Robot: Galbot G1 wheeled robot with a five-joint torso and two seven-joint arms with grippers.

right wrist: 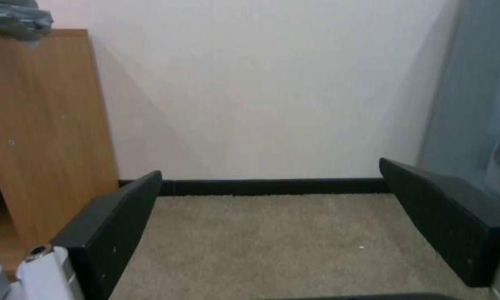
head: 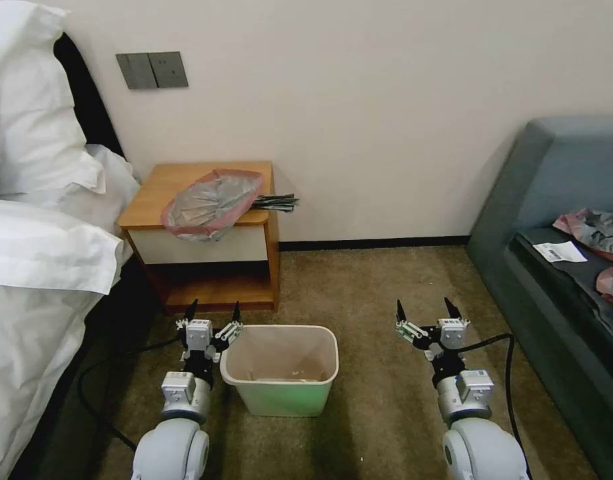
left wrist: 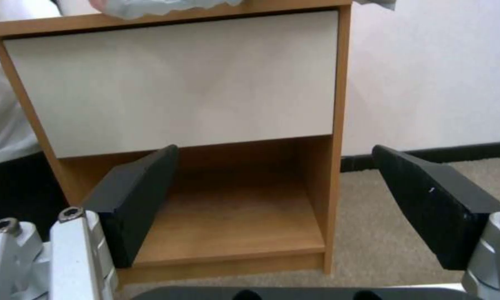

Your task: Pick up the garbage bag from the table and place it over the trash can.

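The dark strips point(head: 275, 203) are going in under the pink-red rim, so I expect the whole garbage bag point(head: 213, 204) to come along with its opening spread when I carry the strips.
The garbage bag point(head: 212, 203), grey translucent plastic with a pink-red rim, lies flat on the table point(head: 160, 187), drooping over its front edge above the white drawer; a strip of it also crosses the table's top edge point(left wrist: 149, 7). The cream-green trash can point(head: 280, 368) stands on the carpet in front of the table, with little inside. My left gripper point(head: 214, 310) hangs open just left of the can, facing the table's low shelf point(left wrist: 227, 225). My right gripper point(head: 426, 309) is open over bare carpet to the can's right. Neither holds anything.
A bed with white bedding point(head: 40, 253) borders the left. A grey-blue sofa point(head: 553, 220) with pink-grey plastic wads point(head: 596, 233) and a paper slip lies right. Dark strips point(head: 276, 201) stick out over the table's right edge. Black cables run over the carpet.
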